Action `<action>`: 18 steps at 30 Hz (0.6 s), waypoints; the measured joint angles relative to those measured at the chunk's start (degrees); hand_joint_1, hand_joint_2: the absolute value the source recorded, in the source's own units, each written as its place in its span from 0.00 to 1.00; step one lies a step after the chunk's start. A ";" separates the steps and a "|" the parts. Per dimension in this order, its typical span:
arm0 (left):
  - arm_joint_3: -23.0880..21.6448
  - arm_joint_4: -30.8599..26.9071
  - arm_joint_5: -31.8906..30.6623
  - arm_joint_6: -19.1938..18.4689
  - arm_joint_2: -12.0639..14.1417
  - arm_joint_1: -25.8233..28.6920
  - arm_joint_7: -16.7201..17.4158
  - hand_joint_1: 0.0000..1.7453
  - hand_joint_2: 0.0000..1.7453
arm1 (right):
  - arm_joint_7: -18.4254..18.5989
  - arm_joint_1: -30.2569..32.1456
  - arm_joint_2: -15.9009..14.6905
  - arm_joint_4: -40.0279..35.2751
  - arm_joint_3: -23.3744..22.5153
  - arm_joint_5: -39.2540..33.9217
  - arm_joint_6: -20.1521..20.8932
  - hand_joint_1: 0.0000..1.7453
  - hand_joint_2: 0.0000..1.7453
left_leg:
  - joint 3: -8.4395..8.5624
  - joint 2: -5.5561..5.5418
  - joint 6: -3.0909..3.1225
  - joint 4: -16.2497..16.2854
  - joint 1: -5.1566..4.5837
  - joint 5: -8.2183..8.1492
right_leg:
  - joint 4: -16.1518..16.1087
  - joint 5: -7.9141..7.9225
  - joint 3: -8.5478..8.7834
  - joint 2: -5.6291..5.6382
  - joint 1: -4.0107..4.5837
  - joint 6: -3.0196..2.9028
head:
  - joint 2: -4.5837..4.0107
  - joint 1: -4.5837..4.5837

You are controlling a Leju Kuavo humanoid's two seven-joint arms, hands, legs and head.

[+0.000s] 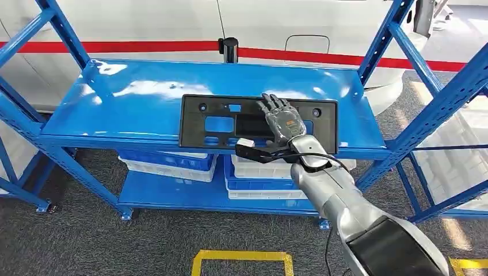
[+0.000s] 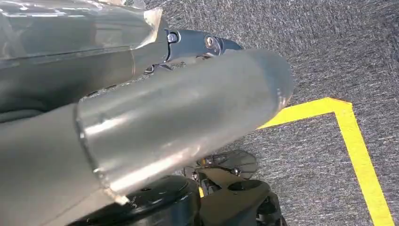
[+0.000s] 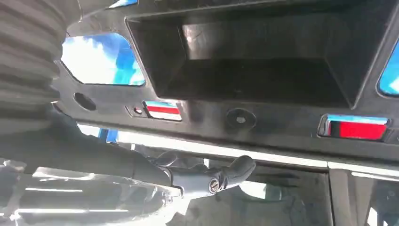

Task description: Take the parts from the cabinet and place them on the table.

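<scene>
I expect the part's far end (image 1: pixel 192 121) to stay straight when I lift the black plastic part by its near edge, because the part has a deep moulded hollow (image 1: pixel 251 125).
A long flat black plastic part (image 1: pixel 218 118) with cut-outs lies near the front edge of the blue cabinet's top shelf (image 1: pixel 126 98). My right hand (image 1: pixel 283 121) lies on top of its right half, fingers stretched out and spread over it. In the right wrist view the part (image 3: pixel 263 61) is very close, and my fingers show by its edge, gripping nothing. My left arm hangs low; the left wrist view looks at grey carpet, with the thumb (image 2: pixel 202 44) of my left hand large across the middle and its fingers mostly hidden.
Blue and white bins (image 1: pixel 167 164) (image 1: pixel 259 178) stand on the lower shelf. Slanted blue uprights (image 1: pixel 443 98) frame the cabinet on both sides. Behind it stands a white car with a red stripe (image 1: pixel 144 45) in front. Yellow tape (image 1: pixel 241 256) marks the carpet in front.
</scene>
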 joint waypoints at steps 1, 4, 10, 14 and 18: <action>0.00 0.00 0.00 0.00 0.00 0.00 0.02 0.00 0.00 | -0.02 -0.06 0.00 0.00 0.00 0.18 -0.11 0.00 1.00 | 0.00 0.00 0.00 0.00 0.00 0.00 | 0.00 0.00 0.00 0.00 0.00 0.00 | 0.00 0.00; 0.02 0.00 0.00 0.02 -0.15 0.01 0.06 0.00 0.00 | -0.02 -0.24 -0.02 0.00 0.00 0.39 -0.15 0.00 1.00 | 0.00 0.00 0.00 0.00 0.00 0.00 | 0.00 0.00 0.00 0.00 0.00 0.00 | 0.00 0.00; 0.33 0.00 0.00 0.02 -0.28 0.02 0.04 0.00 0.00 | -0.02 -0.42 0.00 -0.02 -0.02 1.23 -0.59 0.00 1.00 | 0.00 0.00 0.00 0.00 0.00 0.00 | 0.00 0.00 0.00 0.00 0.00 0.00 | 0.00 0.00; 0.42 0.00 0.00 0.02 -0.28 0.02 -0.22 0.00 0.00 | -0.13 -0.73 0.00 0.00 -0.04 1.53 -0.79 0.00 1.00 | 0.00 0.00 0.00 0.00 0.00 0.00 | 0.00 0.00 0.00 0.00 0.00 0.00 | 0.00 0.00; 0.44 0.00 0.02 0.02 -0.28 0.02 -0.35 0.00 0.00 | -0.20 -0.86 0.00 -0.02 -0.04 1.64 -0.85 0.00 1.00 | 0.00 0.00 0.00 0.00 0.00 0.00 | 0.00 0.00 0.00 0.00 0.00 0.00 | 0.00 0.00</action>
